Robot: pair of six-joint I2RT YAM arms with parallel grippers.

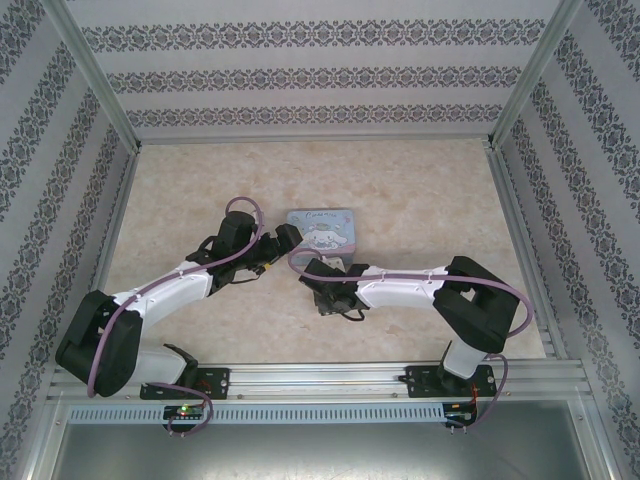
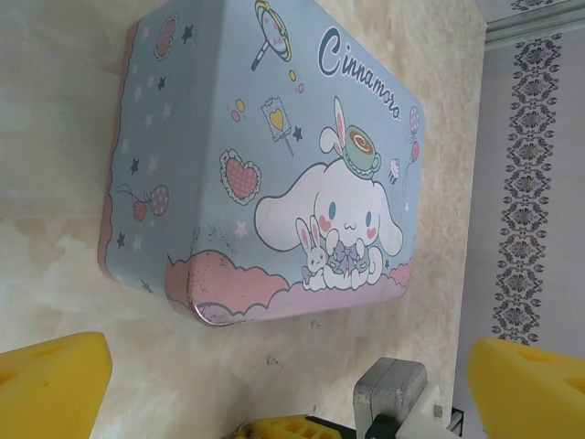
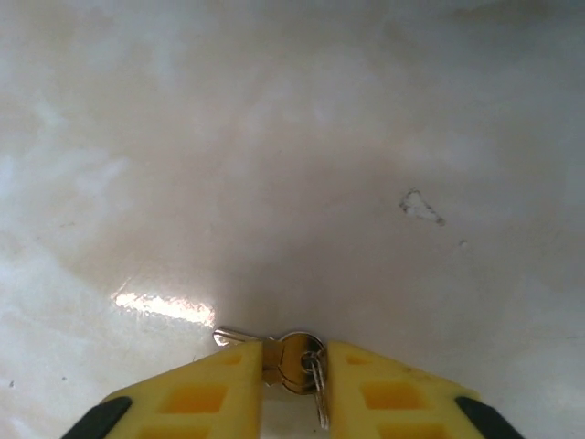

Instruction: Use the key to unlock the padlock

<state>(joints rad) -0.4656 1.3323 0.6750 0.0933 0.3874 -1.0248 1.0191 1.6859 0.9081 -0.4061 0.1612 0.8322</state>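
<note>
The key's blade [image 3: 230, 337] pokes out across the end of one finger of the robot's right gripper, so the right gripper should open, put the key down flat and line up around its round head [image 3: 299, 360].
The key [image 3: 297, 357], small and silvery-gold with a thin ring through its round head, lies flat on the pale tabletop. My right gripper [image 3: 294, 375] has its yellow fingertips [image 3: 210, 389] pressed against both sides of the key's head, while the blade tip sticks out to the left. From above, the right gripper [image 1: 325, 295] points down at the table just in front of the tin. My left gripper [image 2: 292, 402] stands wide open with nothing between its yellow pads [image 2: 50, 384], just short of the tin's near corner. The padlock is out of view.
A pale blue cartoon-printed tin [image 2: 265, 155] lies flat mid-table [image 1: 320, 228], between the two wrists. In the left wrist view a grey metal block [image 2: 393, 389] with a white part rises at the bottom edge; I cannot tell what it is. Patterned walls enclose the table.
</note>
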